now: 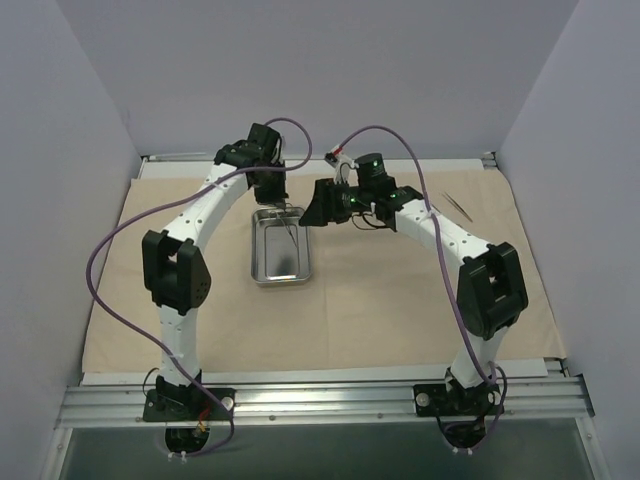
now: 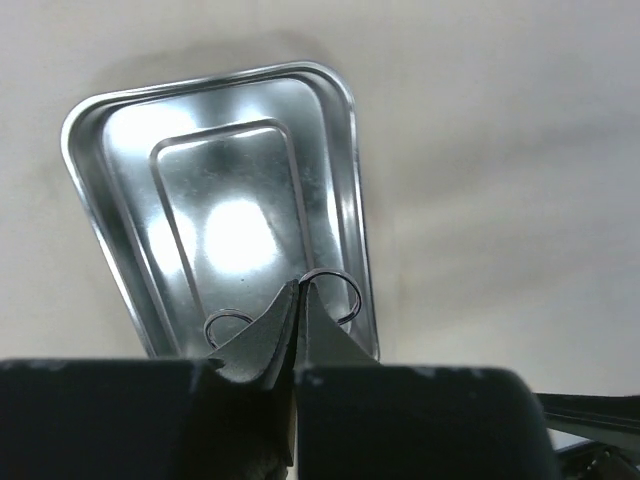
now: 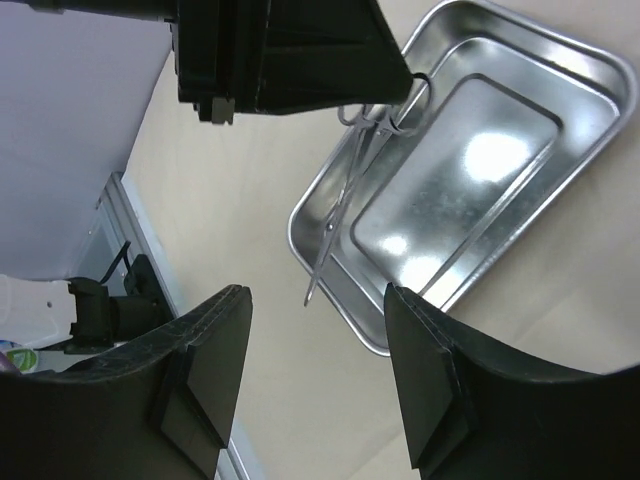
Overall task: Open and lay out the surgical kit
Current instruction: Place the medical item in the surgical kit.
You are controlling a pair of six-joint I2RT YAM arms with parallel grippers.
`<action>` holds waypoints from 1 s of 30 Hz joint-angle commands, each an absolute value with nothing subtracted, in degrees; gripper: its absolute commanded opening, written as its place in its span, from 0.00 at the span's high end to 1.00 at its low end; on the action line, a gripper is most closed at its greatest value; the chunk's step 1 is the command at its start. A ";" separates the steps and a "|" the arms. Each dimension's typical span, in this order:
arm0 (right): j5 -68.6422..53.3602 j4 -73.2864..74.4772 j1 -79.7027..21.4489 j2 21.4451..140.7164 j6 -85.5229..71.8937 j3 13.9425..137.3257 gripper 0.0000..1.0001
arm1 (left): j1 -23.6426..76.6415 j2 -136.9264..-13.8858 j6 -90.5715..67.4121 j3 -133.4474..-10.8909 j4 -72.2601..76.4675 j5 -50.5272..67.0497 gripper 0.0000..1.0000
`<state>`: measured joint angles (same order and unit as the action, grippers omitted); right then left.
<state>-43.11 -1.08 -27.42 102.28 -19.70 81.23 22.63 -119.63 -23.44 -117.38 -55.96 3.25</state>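
Observation:
Next, I take the instrument's stem (image 3: 348, 190) with my right gripper before my left gripper takes the instrument's tip, because my left gripper is holding the instrument by its ring handle (image 3: 414, 111) and the instrument's tip is hanging.
The beige cloth wrap (image 1: 380, 300) lies spread flat over the table. On it, left of centre, sits the shiny steel tray (image 1: 254, 250), which also fills much of the left wrist view (image 2: 230, 200) and the right wrist view (image 3: 500, 170). My left gripper (image 1: 270, 195) hangs over the tray's far end, shut on a ring handle (image 2: 326, 272) of a thin scissor-like instrument (image 3: 345, 190). The instrument dangles tip-down above the tray's edge. My right gripper (image 1: 308, 215) hovers just right of it, open and empty, with its fingers (image 3: 215, 370) partly spread.
A thin metal instrument (image 1: 457, 205) lies on the cloth at the back right. Grey walls close in the table on three sides. A metal rail (image 1: 320, 400) runs along the near edge, by the arm bases.

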 commanded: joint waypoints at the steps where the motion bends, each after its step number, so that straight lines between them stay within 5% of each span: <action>1: -45.35 -0.26 -29.00 103.36 -19.24 83.58 0.44 | 24.87 -113.74 -24.08 -116.63 -54.67 5.36 0.98; 15: -42.98 1.67 -29.79 104.76 -20.48 83.41 0.54 | 29.62 -111.27 -25.05 -116.01 -53.00 6.33 0.98; 21: -46.04 -3.76 -29.79 105.38 -23.37 81.39 0.73 | 30.23 -111.80 -25.31 -116.89 -53.00 6.94 0.98; 25: -47.81 -9.21 -29.79 105.21 -27.94 79.11 0.99 | 30.15 -112.15 -24.88 -117.59 -52.99 7.39 0.98; 28: -47.90 -12.91 -29.62 103.89 -31.37 76.65 1.00 | 29.80 -111.80 -23.56 -119.35 -53.88 5.45 0.71; 30: -47.73 -15.89 -29.53 102.49 -34.35 74.37 1.00 | 28.39 -110.49 -22.85 -119.53 -53.18 6.59 0.71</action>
<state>-44.53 -7.09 -28.67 105.58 -29.23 76.20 29.45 -114.08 -24.32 -116.42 -55.66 6.00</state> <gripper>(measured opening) 0.042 0.287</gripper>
